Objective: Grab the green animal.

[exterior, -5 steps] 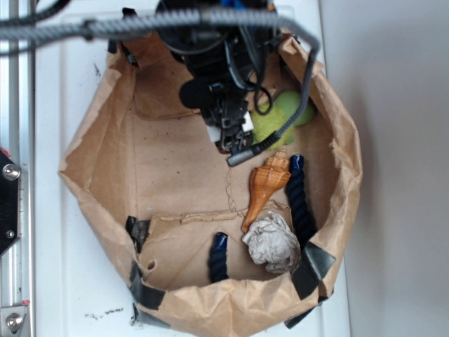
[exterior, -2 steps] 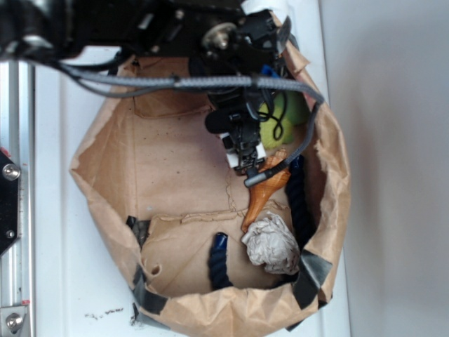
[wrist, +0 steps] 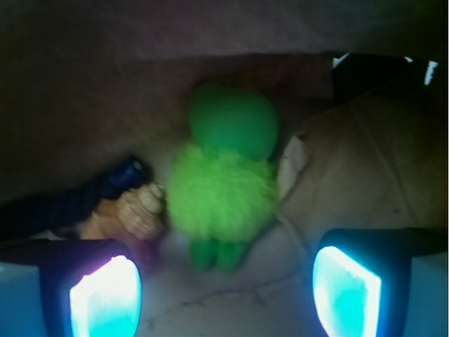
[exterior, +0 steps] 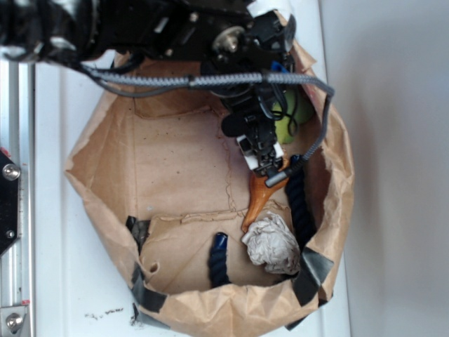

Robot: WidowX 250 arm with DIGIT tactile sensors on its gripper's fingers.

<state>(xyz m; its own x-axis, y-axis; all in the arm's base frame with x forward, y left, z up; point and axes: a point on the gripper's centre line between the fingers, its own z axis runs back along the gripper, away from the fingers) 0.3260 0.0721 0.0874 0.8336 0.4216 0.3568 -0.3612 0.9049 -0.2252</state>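
Note:
The green animal's head (wrist: 235, 124) is in line with the gap of my open fingers (wrist: 226, 298), so my gripper should keep moving over the fuzzy body and close around the head.
The green animal (wrist: 221, 186) is a fuzzy lime-green plush with a rounded head. It lies on the paper bag's floor, straight ahead of my gripper (wrist: 224, 295) in the wrist view. The two fingers (wrist: 105, 298) stand wide apart with nothing between them; the toy lies beyond their tips. In the exterior view only a sliver of the green animal (exterior: 300, 111) shows at the bag's far right, behind the arm. My gripper (exterior: 265, 156) hangs over the top of the orange-brown seashell (exterior: 258, 200).
The brown paper bag (exterior: 105, 140) has tall crumpled walls around everything. A grey-white paper ball (exterior: 272, 242) lies below the seashell. Dark blue rope handles (exterior: 303, 203) lie near the right wall and at the front. The seashell tip (wrist: 140, 210) sits left of the toy.
The arm has moved right and down inside the bag, from the bag's middle to over the seashell's top. It now covers most of the green animal in the exterior view.

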